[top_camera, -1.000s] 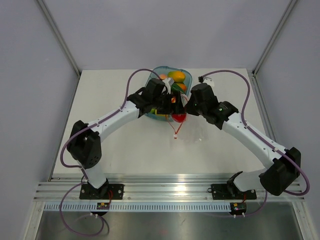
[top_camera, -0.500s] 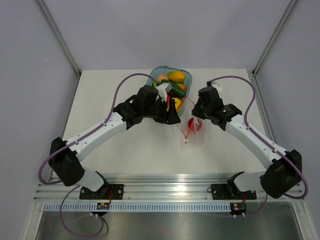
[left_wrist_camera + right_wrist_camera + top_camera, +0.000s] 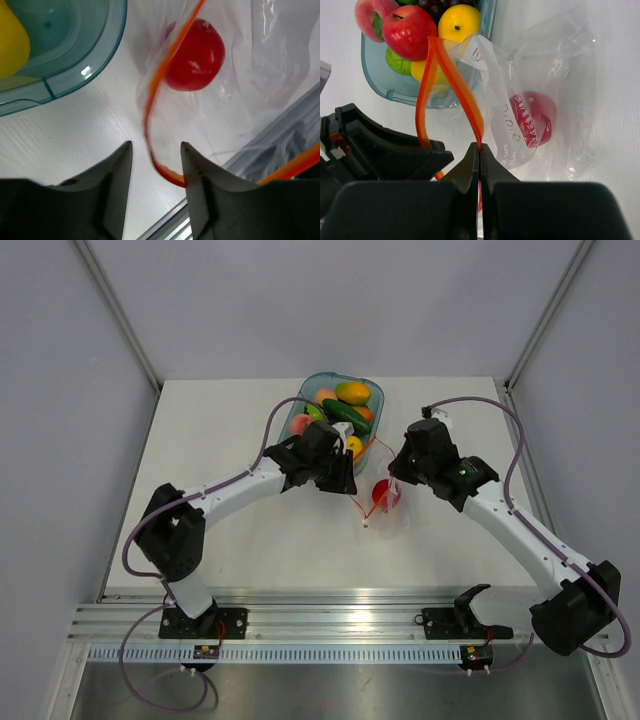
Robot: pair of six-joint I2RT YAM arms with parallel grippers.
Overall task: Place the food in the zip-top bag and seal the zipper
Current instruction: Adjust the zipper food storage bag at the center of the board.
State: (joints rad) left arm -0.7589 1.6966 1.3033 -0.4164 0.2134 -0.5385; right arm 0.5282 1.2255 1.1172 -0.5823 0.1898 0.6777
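The bag's opening is crowding the tray's edge [image 3: 368,449]. Next, my left gripper closes on the orange zipper [image 3: 358,503] and moves the bag clear together with my right gripper.
The clear zip-top bag [image 3: 392,508] lies right of the tray with one red apple [image 3: 385,493] inside it. My right gripper [image 3: 479,146] is shut on the orange zipper [image 3: 455,80], holding the mouth up as a loop. My left gripper [image 3: 153,146] hangs well above the table at the bag's mouth, jaws apart. The zipper [image 3: 150,100] curves between its fingers and meets the right one without being clamped. The apple [image 3: 194,55] lies beyond them. More food sits in the tray: a red apple [image 3: 410,32], a yellow lemon [image 3: 457,22] and a green lime [image 3: 397,62].
The translucent blue tray [image 3: 379,400] stands at the back centre, close to the bag, holding mangoes, a cucumber and other fruit. Its near corner [image 3: 100,55] is just behind the left gripper. Both arms' cables arc over the table.
The left gripper's jaws have narrowed from wide open, and it has come to the bag's mouth. The bag and apple have shifted right. The right gripper stayed shut on the zipper.
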